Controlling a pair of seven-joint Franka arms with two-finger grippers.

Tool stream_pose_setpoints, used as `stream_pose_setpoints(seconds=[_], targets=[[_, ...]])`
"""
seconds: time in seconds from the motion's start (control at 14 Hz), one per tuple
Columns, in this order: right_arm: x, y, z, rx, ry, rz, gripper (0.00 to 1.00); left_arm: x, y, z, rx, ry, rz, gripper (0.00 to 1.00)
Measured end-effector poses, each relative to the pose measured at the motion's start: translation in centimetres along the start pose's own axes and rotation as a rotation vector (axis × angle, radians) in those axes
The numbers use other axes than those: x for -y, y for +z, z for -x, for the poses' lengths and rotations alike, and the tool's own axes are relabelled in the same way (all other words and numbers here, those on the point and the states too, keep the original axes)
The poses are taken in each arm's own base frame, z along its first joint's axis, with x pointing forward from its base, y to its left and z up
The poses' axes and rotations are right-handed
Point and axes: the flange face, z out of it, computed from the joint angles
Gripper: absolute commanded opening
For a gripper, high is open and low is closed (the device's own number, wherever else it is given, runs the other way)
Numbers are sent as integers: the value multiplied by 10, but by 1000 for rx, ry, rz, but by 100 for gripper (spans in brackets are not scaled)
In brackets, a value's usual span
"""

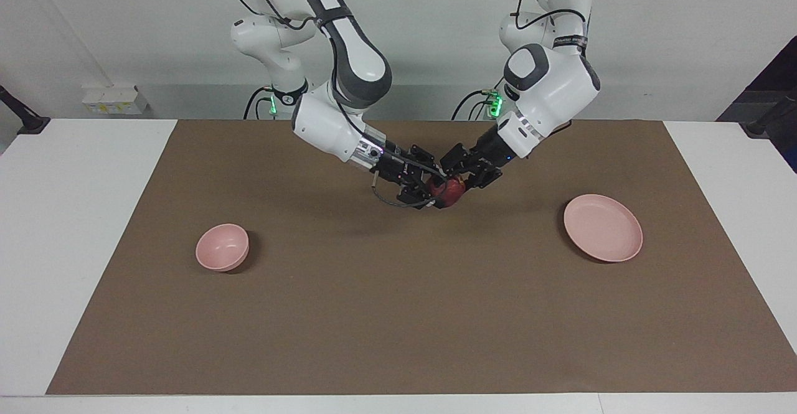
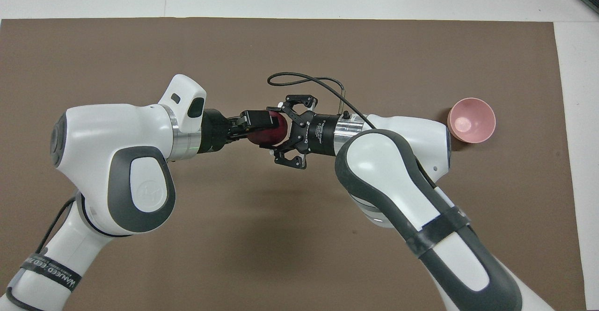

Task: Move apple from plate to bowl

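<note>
The left gripper is holding the apple inside the right gripper (image 2: pixel 269 133), so next the left gripper opens and moves away before the right gripper takes the apple to the bowl (image 2: pixel 471 120).
The dark red apple (image 1: pixel 453 190) is up in the air over the middle of the brown mat, between both grippers. My left gripper (image 1: pixel 459 176) is shut on the apple (image 2: pixel 267 135) and comes at it from the plate's end. My right gripper (image 1: pixel 436 193) reaches it from the bowl's end and sits around the apple. In the overhead view the left gripper (image 2: pixel 256 121) and the right gripper (image 2: pixel 277 131) meet tip to tip. The pale pink plate (image 1: pixel 603 227) lies bare toward the left arm's end. The small pink bowl (image 1: pixel 221 247) stands toward the right arm's end; it also shows in the overhead view (image 2: pixel 471 120).
A brown mat (image 1: pixel 398 314) covers most of the white table (image 1: pixel 75 227). A black cable (image 2: pixel 304 78) loops off the right gripper's wrist. In the overhead view the left arm hides the plate.
</note>
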Motion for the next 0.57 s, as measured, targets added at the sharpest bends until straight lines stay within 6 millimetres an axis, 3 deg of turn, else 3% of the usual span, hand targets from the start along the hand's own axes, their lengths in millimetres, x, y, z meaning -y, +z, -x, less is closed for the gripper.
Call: stream_pose_setpoints(seconds=[0.14, 0.21, 0.29, 0.57], targets=[[0, 0, 0, 0, 0, 0, 0, 0, 0, 0, 0, 0, 0, 72], [0, 0, 0, 0, 0, 0, 0, 0, 0, 0, 0, 1, 0, 93], [0, 0, 0, 0, -1, -1, 0, 0, 0, 0, -1, 3, -1, 100], [4, 1, 4, -10, -10, -34, 0, -3, -2, 1, 2, 23, -14, 100]])
